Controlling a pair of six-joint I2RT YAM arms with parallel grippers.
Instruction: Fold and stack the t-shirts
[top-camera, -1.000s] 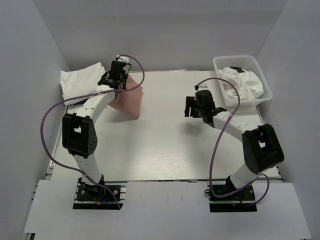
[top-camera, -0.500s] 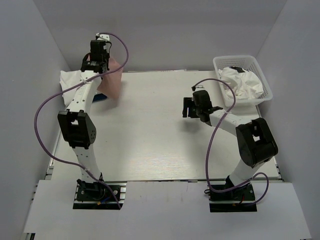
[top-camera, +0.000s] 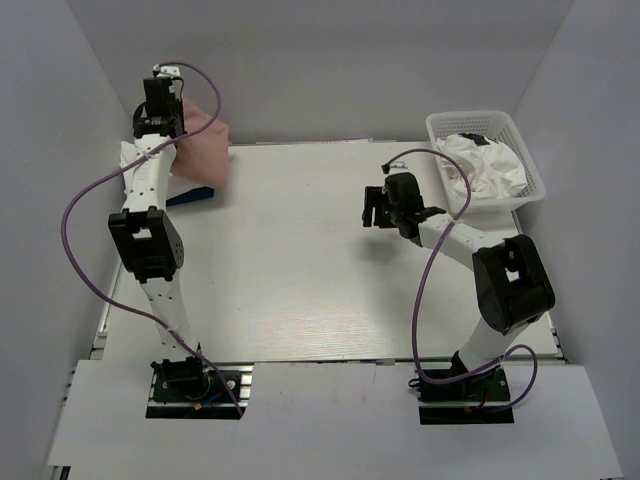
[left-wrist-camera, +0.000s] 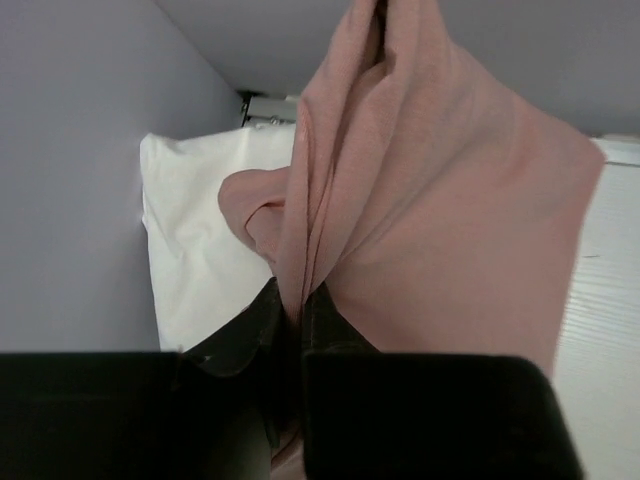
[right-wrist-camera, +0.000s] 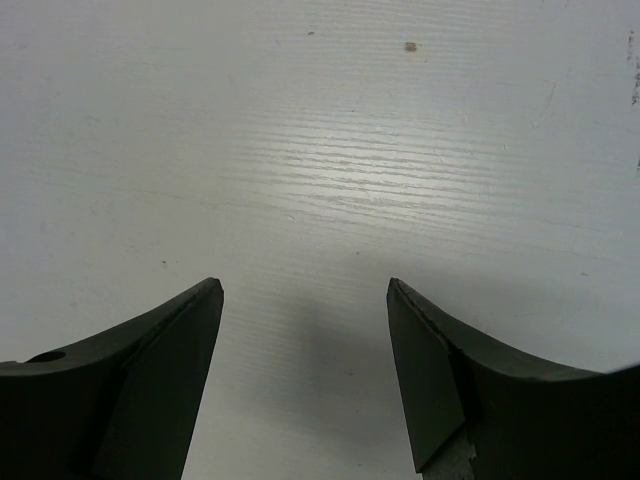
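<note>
The pink t-shirt's loose end is above the blue t-shirt and the white t-shirt's wall side is uncovered, so the robot's left gripper should now move toward that side and let go there.
My left gripper is shut on a dusty-pink t-shirt, holding it up at the table's far left corner. In the left wrist view the pink t-shirt hangs in folds from the pinch of my left gripper. Under it lies a folded white t-shirt, which the top view shows as a white t-shirt by the left wall, with a blue t-shirt edge poking out beside it. My right gripper hovers open over bare table, and in its own wrist view the right gripper holds nothing.
A white mesh basket at the far right holds crumpled white t-shirts. Grey walls close in the left, back and right sides. Purple cables loop off both arms.
The left arm has swung from the table's left-middle up to the far left corner, carrying the pink t-shirt over the white one. The right gripper has drifted slightly back and left.
</note>
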